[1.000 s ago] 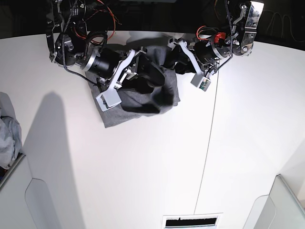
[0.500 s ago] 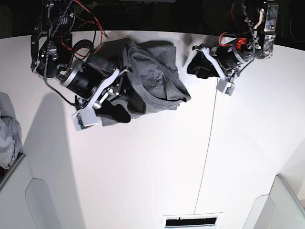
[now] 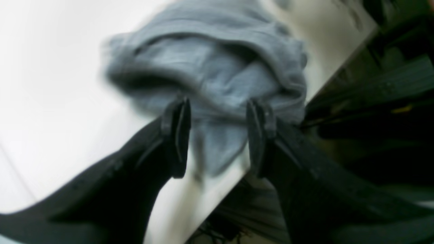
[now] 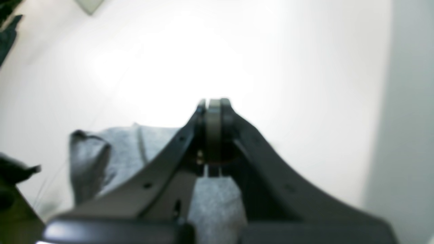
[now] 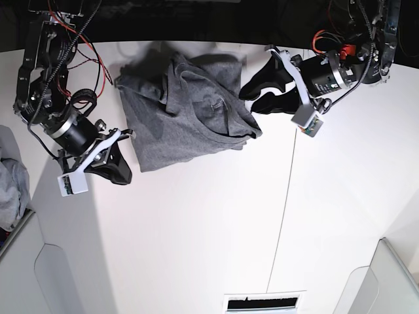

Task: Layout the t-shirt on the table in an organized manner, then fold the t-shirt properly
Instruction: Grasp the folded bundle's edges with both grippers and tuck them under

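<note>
A long loose fold (image 5: 204, 95) goes across the dark grey t-shirt (image 5: 160, 127), so the bunched cloth will spread into a wider panel when I pull its edges.
The dark grey t-shirt (image 5: 180, 111) lies crumpled and partly folded over itself near the far edge of the white table (image 5: 196, 229). In the base view my right gripper (image 5: 122, 173) is just left of the shirt's near-left corner, shut with nothing visible in it. The right wrist view shows its shut fingertips (image 4: 213, 108) over bare table (image 4: 288, 51), with t-shirt (image 4: 115, 149) cloth beneath the arm. My left gripper (image 5: 253, 98) stands open beside the shirt's right edge. In the blurred left wrist view its fingers (image 3: 178, 135) frame the t-shirt (image 3: 210, 71) without closing on it.
A paler grey cloth bundle (image 5: 10, 186) sits in a bin at the left edge. Light grey bins stand at the near left (image 5: 46, 275) and near right (image 5: 386, 281). A dark seam (image 5: 287, 176) crosses the table. The table's far edge drops to darkness behind the shirt.
My right gripper has come off the shirt, drawn back left and toward the near side, and shut. The shirt now lies flatter and more spread. My left gripper rose higher above the table.
</note>
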`<act>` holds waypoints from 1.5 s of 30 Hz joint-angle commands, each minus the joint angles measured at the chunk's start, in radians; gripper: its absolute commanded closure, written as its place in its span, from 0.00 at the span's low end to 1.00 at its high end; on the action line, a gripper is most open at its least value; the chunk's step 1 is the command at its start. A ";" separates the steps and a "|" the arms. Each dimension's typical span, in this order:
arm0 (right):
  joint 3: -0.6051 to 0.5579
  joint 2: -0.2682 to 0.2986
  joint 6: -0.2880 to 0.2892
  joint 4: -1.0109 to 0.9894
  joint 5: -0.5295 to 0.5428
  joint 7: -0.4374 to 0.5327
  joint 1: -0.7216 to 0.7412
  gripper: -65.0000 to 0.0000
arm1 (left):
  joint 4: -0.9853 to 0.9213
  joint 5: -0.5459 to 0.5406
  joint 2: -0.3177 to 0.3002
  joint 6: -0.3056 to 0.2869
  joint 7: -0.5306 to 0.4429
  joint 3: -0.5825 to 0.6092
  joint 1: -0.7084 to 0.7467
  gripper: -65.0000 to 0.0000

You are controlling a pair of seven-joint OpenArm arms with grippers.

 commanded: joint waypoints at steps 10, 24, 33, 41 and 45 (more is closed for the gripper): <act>-0.086 0.003 0.005 -0.363 0.010 0.082 0.143 1.00 | 0.011 0.278 0.127 0.079 -0.128 0.188 -0.049 0.56; -0.122 0.006 0.004 -0.488 -0.108 0.149 0.143 1.00 | -0.147 0.377 0.024 0.080 -0.162 0.204 -0.068 0.56; -0.122 0.009 0.004 -0.488 -0.089 0.156 0.144 1.00 | -0.127 0.370 -0.086 0.127 -0.150 0.204 -0.140 0.56; -0.121 0.033 0.005 -0.442 0.033 0.163 0.161 1.00 | 0.202 0.283 -0.132 0.116 -0.124 0.208 -0.043 0.83; -0.122 0.033 0.004 -0.428 0.049 0.163 0.185 1.00 | 0.218 0.266 -0.086 0.109 -0.124 0.245 -0.008 0.84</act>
